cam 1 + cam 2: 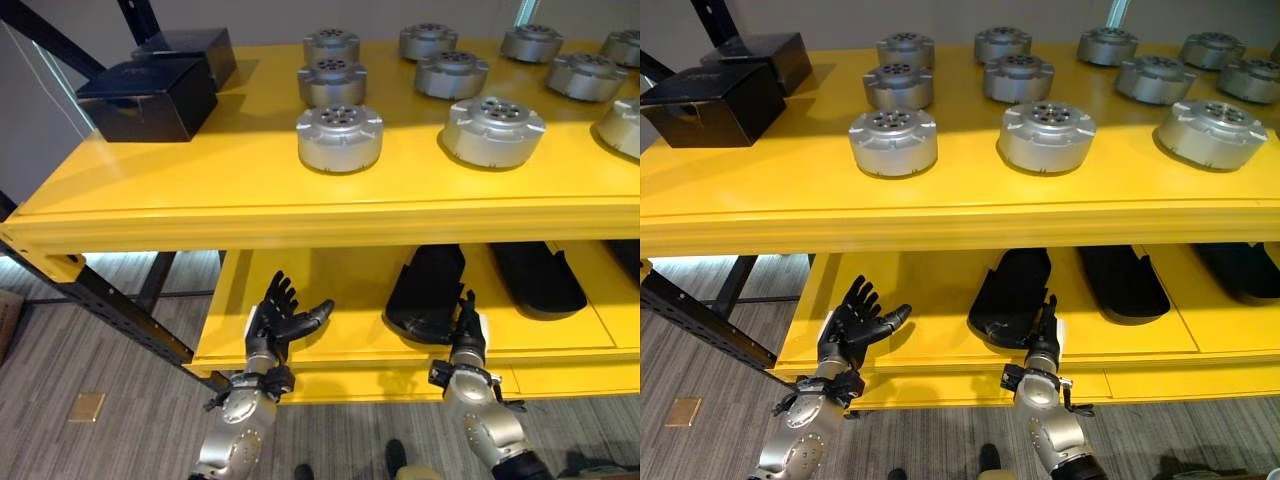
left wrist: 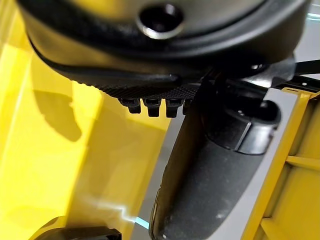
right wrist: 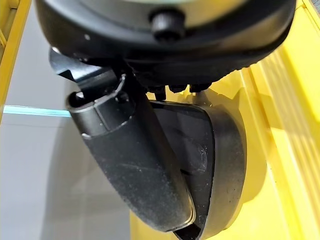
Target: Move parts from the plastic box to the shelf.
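The black curved shell (image 1: pixel 424 298) sits at an angle with its open side up on the smooth shelf (image 1: pixel 352 288), so it will turn straight and stay flat when the robot pushes it.
Several round silver metal parts (image 1: pixel 339 137) stand on the top level of the yellow shelf (image 1: pixel 300 205), the nearest ones at the front middle (image 1: pixel 1047 135). My left hand (image 1: pixel 278 318) hangs open in front of the lower level, fingers spread and thumb out, holding nothing. My right hand (image 1: pixel 467 330) is open too, fingers pointing up, just before a black curved shell (image 1: pixel 430 285) on the lower level. In the right wrist view the thumb (image 3: pixel 135 170) lies straight in front of that shell (image 3: pixel 220 165). In the left wrist view the thumb (image 2: pixel 210 190) is over the grey gap between yellow shelf parts.
Two black boxes (image 1: pixel 150 97) sit at the top level's left end. More black shells (image 1: pixel 540 278) lie on the lower level to the right. A dark steel shelf frame (image 1: pixel 120 310) runs slantwise at lower left over grey plank floor (image 1: pixel 60 380).
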Available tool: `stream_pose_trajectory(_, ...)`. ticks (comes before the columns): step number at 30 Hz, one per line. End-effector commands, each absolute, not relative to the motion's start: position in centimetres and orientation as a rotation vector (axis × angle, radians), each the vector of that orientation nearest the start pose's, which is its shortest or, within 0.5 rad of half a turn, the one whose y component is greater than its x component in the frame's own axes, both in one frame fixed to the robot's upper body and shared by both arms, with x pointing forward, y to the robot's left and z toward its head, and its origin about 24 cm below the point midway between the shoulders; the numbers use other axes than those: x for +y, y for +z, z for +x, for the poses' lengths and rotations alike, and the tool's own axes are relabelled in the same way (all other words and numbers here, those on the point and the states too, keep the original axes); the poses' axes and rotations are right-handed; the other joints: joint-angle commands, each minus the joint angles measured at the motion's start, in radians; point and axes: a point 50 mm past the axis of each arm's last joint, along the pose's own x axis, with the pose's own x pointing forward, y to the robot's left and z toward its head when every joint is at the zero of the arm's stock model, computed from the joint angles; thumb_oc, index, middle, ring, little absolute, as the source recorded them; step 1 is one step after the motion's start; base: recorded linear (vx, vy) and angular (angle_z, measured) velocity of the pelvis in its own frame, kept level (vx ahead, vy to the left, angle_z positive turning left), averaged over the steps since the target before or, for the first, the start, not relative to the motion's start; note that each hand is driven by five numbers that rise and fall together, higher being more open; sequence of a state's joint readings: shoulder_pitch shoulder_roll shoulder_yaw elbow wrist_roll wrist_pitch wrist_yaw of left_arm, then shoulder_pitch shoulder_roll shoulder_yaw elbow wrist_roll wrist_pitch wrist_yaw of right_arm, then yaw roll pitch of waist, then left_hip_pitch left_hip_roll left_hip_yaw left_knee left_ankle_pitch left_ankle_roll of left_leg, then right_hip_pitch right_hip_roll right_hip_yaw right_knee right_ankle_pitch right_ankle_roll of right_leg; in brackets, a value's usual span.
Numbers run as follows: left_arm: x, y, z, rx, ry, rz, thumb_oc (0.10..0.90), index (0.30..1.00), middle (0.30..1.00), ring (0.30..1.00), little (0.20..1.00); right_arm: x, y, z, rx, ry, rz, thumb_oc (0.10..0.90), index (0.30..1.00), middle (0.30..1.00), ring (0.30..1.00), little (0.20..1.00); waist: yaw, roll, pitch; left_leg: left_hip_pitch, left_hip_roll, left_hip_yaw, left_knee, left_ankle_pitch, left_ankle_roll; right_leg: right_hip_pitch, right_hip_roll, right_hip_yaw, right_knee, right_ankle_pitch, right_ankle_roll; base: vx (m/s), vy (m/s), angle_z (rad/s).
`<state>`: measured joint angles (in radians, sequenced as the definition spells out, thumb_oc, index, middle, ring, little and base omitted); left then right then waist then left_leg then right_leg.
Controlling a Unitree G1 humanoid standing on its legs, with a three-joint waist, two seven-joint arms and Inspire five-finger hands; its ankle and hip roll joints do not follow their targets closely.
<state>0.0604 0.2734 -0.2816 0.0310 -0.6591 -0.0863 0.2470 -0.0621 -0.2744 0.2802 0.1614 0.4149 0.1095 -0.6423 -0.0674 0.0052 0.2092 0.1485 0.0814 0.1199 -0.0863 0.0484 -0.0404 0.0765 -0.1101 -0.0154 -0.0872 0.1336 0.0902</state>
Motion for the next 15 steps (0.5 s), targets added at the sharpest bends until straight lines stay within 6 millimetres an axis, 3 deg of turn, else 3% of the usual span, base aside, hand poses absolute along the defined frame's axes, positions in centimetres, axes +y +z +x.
stream_pose_trajectory(1,15.3,5.4,25.3,-0.039,-0.046,-0.342,0.900,1.000,1.000,1.000,1.000,-16.3,4.1,28.0,0.118,-0.389,0.092,0.900,1.000,1.000,1.000,1.000,0.017,-0.022,-0.048,0.002,0.023,0.009,0.065,-0.112,0.008,0.029,-0.066,-0.015,0.065,-0.123,0.031,0.00,0.000,0.00)
stream_pose_trajectory(10,15.1,5.1,25.4,-0.020,-0.076,-0.339,0.900,1.000,1.000,1.000,1.000,-16.0,4.5,28.9,0.113,-0.348,0.089,0.900,1.000,1.000,1.000,1.000,0.035,-0.020,-0.048,-0.003,0.023,-0.002,0.070,-0.110,0.007,0.032,-0.070,-0.026,0.068,-0.124,0.029,0.00,-0.001,0.00)
stream_pose_trajectory(15,14.9,4.9,25.6,-0.003,-0.091,-0.331,0.900,1.000,1.000,1.000,1.000,-16.6,4.7,30.0,0.128,-0.411,0.038,0.900,1.000,1.000,1.000,1.000,0.050,-0.018,-0.048,-0.009,0.021,-0.009,0.082,-0.114,0.006,0.033,-0.073,-0.036,0.076,-0.128,0.029,0.00,-0.008,0.08)
